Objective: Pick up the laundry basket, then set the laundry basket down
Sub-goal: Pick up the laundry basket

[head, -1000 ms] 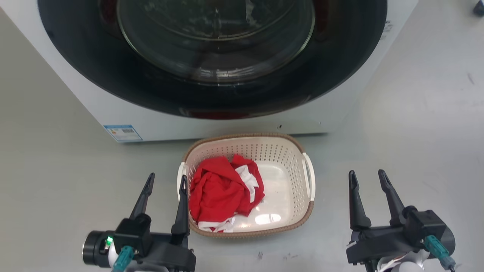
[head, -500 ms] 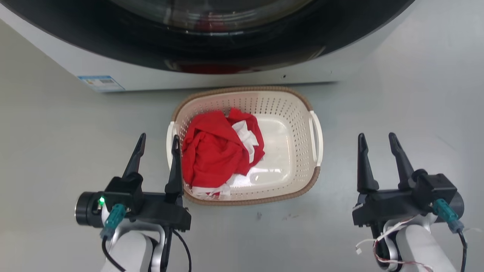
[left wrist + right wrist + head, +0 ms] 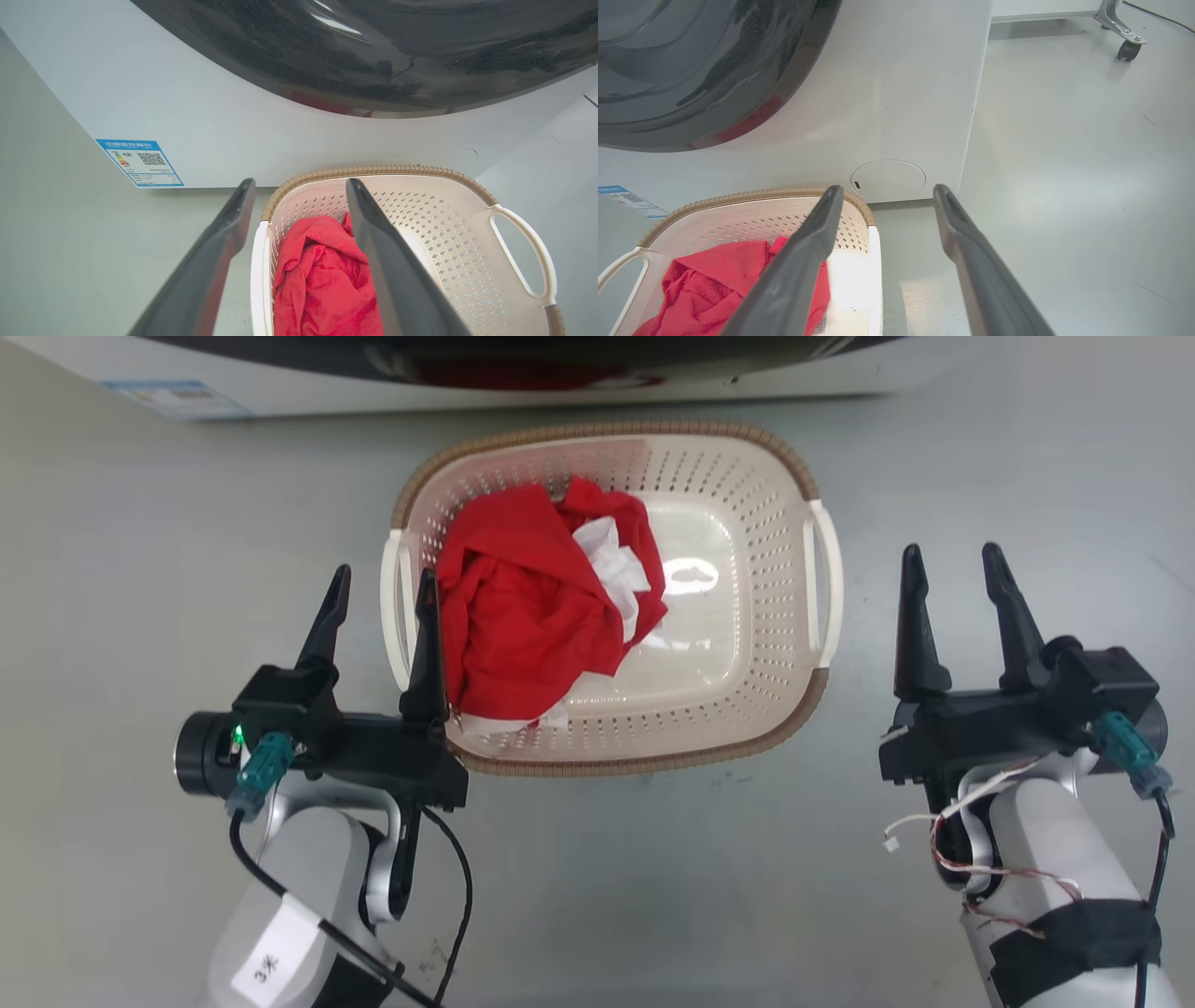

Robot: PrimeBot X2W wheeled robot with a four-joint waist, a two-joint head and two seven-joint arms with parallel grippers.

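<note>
The white handle (image 3: 831, 582) goes into the laundry basket's brown rim at both handle ends (image 3: 813, 497), so the handle will stay at its angle when I lift the laundry basket.
The laundry basket (image 3: 607, 429) sits on the grey floor just in front of the washing machine, cream with a brown rim and a crumpled red and white cloth (image 3: 523, 607) inside. My left gripper (image 3: 385, 574) is open and straddles the basket's left white handle (image 3: 394, 607): one finger is outside it and one is over the basket's inside edge. The left wrist view shows that handle (image 3: 259, 280) between the fingers. My right gripper (image 3: 950, 551) is open, a little to the right of the right handle (image 3: 828, 579). The basket's rim (image 3: 752, 196) shows in the right wrist view.
The white washing machine (image 3: 233, 116) with its dark round door stands right behind the basket, its base (image 3: 794, 378) at the top of the head view. Bare grey floor (image 3: 140, 569) lies on both sides. A caster wheel (image 3: 1129, 46) stands far off to the right.
The head camera has tipped down and closer, so the basket sits higher and larger in the picture. Both grippers stay open at the basket's sides, and more of both forearms shows.
</note>
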